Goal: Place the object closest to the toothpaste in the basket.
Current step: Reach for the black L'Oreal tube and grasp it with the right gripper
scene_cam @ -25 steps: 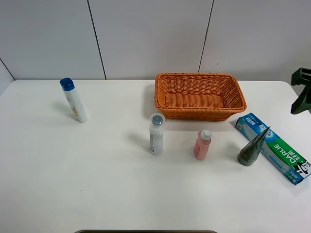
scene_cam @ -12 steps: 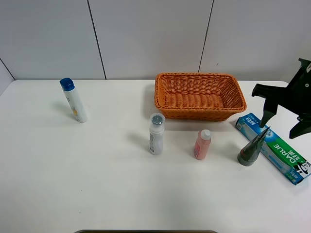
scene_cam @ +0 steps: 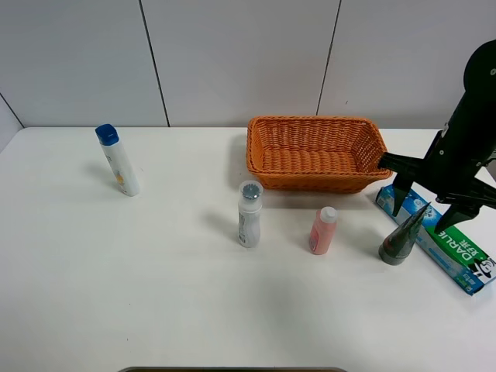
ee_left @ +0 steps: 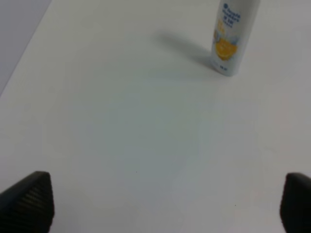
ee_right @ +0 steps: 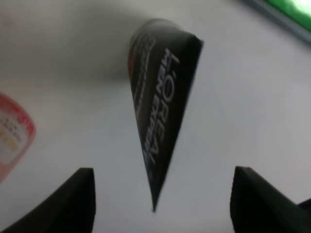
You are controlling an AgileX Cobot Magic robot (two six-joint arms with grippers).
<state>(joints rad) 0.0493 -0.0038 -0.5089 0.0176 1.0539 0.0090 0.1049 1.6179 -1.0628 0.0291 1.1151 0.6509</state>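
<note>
The dark grey tube [scene_cam: 407,234] is balanced on only its round cap [scene_cam: 392,255], so it will fall onto its side when I lower it into the basket.
The green and blue toothpaste box [scene_cam: 457,248] lies at the right of the table; a strip of it shows in the right wrist view [ee_right: 286,9]. A dark grey L'Oreal tube [scene_cam: 401,239] stands on its cap right beside the box. My right gripper [scene_cam: 423,217] is open just above the tube's flat tip, one finger on each side. In the right wrist view the tube [ee_right: 160,97] sits between the open fingers of this gripper [ee_right: 165,194]. The orange wicker basket [scene_cam: 310,118] stands behind them. My left gripper [ee_left: 163,204] is open and empty over bare table.
A pink bottle [scene_cam: 322,231] stands left of the tube; its edge shows in the right wrist view [ee_right: 12,136]. A white bottle with a grey cap [scene_cam: 249,215] stands in the middle. A white bottle with a blue cap [scene_cam: 118,160] stands far left, also in the left wrist view [ee_left: 233,34].
My right arm has come in from the right edge and moved down and left, until its open gripper is over the grey tube. Nothing on the table has moved.
</note>
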